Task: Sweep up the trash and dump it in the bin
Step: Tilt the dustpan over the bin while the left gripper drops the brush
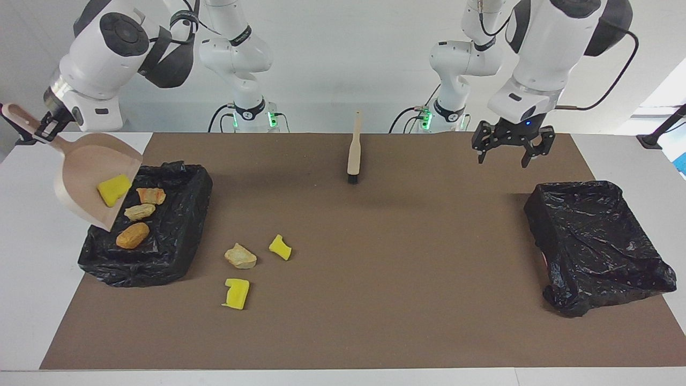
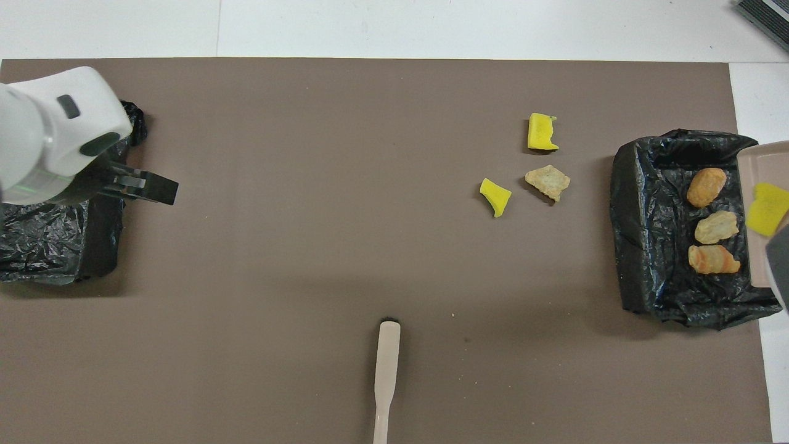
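Next, I move the tilted dustpan back over the bin's middle (image 1: pixel 157 220) with my right gripper, because the yellow sponge chunk (image 1: pixel 114 189) is in the dustpan by the bin's outer rim.
My right gripper (image 1: pixel 45 127) is shut on the handle of the beige dustpan (image 1: pixel 88 171), which tilts down over the black-lined bin (image 1: pixel 179 236). A yellow sponge chunk (image 1: pixel 113 189) lies in the pan near its lip. Three crusty trash lumps (image 1: pixel 139 212) lie in the bin. On the mat beside the bin are a tan lump (image 1: pixel 240 256) and two yellow chunks (image 1: pixel 280 247) (image 1: pixel 236 293). The brush (image 1: pixel 353 150) lies on the mat close to the robots. My left gripper (image 1: pixel 506 150) hangs open and holds nothing, high over the mat by its own end.
A second black-lined bin (image 1: pixel 595 241) stands at the left arm's end of the table, just under and past the left gripper. The brown mat (image 1: pixel 407 279) covers most of the white table.
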You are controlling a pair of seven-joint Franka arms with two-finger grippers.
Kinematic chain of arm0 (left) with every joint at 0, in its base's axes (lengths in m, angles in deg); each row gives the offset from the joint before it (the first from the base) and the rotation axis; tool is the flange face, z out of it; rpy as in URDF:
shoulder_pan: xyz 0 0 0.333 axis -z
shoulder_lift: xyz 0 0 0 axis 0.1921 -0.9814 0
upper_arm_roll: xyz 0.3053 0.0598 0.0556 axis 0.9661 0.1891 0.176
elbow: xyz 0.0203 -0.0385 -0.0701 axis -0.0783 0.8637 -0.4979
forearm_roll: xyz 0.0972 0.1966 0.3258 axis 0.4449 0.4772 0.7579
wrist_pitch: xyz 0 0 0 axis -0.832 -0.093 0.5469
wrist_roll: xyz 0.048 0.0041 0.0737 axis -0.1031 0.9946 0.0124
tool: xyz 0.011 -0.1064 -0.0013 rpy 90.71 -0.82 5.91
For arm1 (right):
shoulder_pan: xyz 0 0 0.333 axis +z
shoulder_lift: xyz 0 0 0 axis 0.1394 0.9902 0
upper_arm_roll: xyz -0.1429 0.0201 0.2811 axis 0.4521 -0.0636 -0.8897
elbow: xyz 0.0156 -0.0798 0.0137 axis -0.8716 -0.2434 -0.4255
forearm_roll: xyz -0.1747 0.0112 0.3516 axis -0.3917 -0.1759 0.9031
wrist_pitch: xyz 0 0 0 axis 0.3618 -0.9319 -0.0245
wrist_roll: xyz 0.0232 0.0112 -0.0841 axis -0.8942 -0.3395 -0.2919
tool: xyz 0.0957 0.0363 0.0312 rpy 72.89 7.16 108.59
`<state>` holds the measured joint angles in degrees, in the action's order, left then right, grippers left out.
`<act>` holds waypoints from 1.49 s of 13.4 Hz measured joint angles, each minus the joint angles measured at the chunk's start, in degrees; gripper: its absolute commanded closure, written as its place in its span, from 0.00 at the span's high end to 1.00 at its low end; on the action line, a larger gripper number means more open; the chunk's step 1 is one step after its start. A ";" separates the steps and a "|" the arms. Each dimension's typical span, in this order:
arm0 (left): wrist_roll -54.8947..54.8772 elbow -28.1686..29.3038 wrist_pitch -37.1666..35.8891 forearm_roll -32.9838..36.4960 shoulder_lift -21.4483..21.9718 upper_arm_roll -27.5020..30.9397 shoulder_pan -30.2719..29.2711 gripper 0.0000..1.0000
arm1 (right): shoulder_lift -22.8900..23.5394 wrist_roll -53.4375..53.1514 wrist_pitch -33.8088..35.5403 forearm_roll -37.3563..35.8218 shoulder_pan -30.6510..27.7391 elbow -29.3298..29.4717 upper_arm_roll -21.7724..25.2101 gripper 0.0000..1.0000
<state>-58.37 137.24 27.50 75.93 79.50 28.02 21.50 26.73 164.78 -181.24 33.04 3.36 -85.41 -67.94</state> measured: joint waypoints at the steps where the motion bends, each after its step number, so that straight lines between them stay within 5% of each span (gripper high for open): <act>1: -0.94 -0.84 -2.26 -0.72 1.01 0.00 -1.01 1.00 | 0.05 -1.93 -0.60 0.17 0.01 -1.68 0.01 0.00; 10: -1.77 -0.01 -8.12 -3.50 5.29 -0.19 -2.67 1.00 | -1.47 2.76 -1.73 1.83 -0.71 -0.92 0.23 0.00; 16: -1.78 -0.01 -8.04 -4.83 5.07 0.05 -4.31 1.00 | -0.93 -7.00 -1.67 -6.16 3.79 -7.36 -0.83 0.00; 20: -1.78 -0.58 -8.06 -4.83 4.49 0.09 -4.50 1.00 | -1.80 -6.91 -1.51 -4.89 3.51 -6.14 -0.18 0.00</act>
<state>-60.15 136.66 19.44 71.10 83.99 28.11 17.00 24.93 157.86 -182.75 28.15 6.87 -91.54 -68.13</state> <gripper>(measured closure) 0.000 0.692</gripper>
